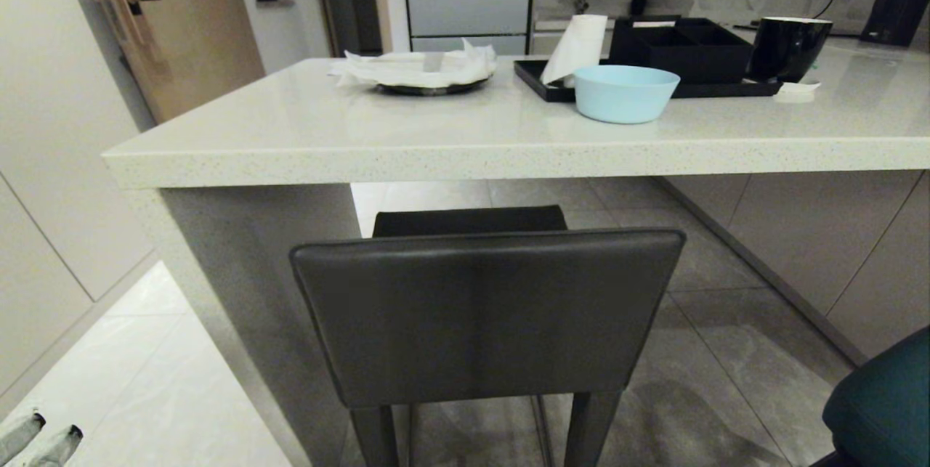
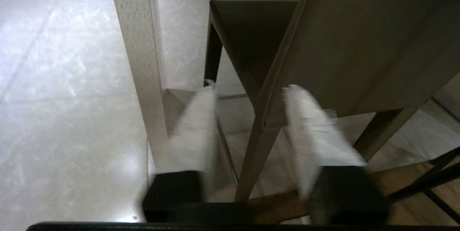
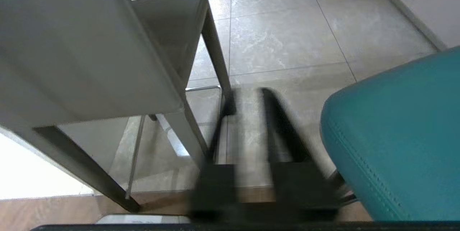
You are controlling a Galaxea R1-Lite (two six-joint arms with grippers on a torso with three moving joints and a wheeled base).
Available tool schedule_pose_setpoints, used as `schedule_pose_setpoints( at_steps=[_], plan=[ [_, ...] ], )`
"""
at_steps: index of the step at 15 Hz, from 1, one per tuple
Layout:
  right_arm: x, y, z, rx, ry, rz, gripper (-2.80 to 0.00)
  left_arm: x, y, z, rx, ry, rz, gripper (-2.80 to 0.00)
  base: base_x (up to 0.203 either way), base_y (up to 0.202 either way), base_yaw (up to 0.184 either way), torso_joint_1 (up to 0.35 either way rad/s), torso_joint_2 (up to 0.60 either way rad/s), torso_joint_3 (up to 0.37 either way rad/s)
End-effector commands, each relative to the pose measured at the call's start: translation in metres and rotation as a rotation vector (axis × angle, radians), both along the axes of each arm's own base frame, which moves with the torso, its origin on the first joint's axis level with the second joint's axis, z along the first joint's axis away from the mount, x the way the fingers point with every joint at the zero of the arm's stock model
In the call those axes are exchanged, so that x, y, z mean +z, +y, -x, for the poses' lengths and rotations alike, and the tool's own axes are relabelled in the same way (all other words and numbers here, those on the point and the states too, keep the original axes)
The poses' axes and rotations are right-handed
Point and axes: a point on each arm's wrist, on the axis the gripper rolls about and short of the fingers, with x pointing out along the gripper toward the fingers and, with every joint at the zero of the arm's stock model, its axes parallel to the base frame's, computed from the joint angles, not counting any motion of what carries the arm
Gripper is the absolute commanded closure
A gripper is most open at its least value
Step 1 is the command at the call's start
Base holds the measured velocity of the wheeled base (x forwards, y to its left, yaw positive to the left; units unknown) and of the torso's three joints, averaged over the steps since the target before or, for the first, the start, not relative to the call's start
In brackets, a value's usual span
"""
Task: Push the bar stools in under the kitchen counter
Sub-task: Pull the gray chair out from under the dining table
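Observation:
The grey stool's back (image 1: 488, 314) has my open left gripper pointing forward past it, so next I turn the gripper inward and move its fingers around the back's side edge (image 1: 320, 327).
The dark grey bar stool (image 1: 487, 314) stands right in front of me, its low back toward me and its seat partly under the kitchen counter (image 1: 436, 140). A teal bar stool (image 1: 886, 409) shows at the lower right, out from the counter. My left gripper (image 1: 41, 438) is low at the left edge. It is open (image 2: 249, 88), white fingers (image 2: 196, 130) apart and empty, behind the grey stool's (image 2: 359, 44) left rear corner. My right gripper (image 3: 248, 92) has black fingers slightly parted and empty. It hangs between the grey stool (image 3: 82, 55) and the teal stool (image 3: 395, 134).
The counter's slab side panel (image 1: 247, 256) stands close to the grey stool's left. Tall white cabinets (image 1: 51, 162) line the left wall. On the counter sit a plate with white paper (image 1: 429, 71), a pale blue bowl (image 1: 625, 93) and a black tray (image 1: 726, 88).

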Motion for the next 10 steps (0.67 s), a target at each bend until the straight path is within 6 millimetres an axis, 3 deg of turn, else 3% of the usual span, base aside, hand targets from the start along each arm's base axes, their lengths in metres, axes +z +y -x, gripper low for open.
schedule_pose_setpoints(
  at_steps=[1, 4, 8, 10],
  plan=[
    [0.002, 0.000, -0.008, 0.003, 0.039, 0.001, -2.80, 0.000, -0.001, -0.008, 0.002, 0.049, 0.012, -2.80, 0.000, 0.000, 0.000, 0.000, 0.00, 0.000],
    [0.002, 0.000, -0.020, -0.014, 0.104, 0.000, -2.80, 0.001, -0.002, -0.021, 0.010, 0.093, 0.020, -2.80, 0.000, 0.000, 0.000, 0.000, 0.00, 0.000],
    [0.019, 0.000, -0.056, -0.025, 0.058, -0.011, -2.80, 0.005, 0.007, -0.070, 0.153, 0.129, -0.011, -2.80, 0.000, 0.000, 0.000, 0.000, 0.00, 0.000],
    [0.026, 0.003, -0.069, 0.105, 0.015, -0.023, -2.80, 0.009, 0.004, -0.080, 0.031, 0.084, -0.020, -2.80, 0.000, 0.000, 0.000, 0.000, 0.00, 0.000]
  ],
)
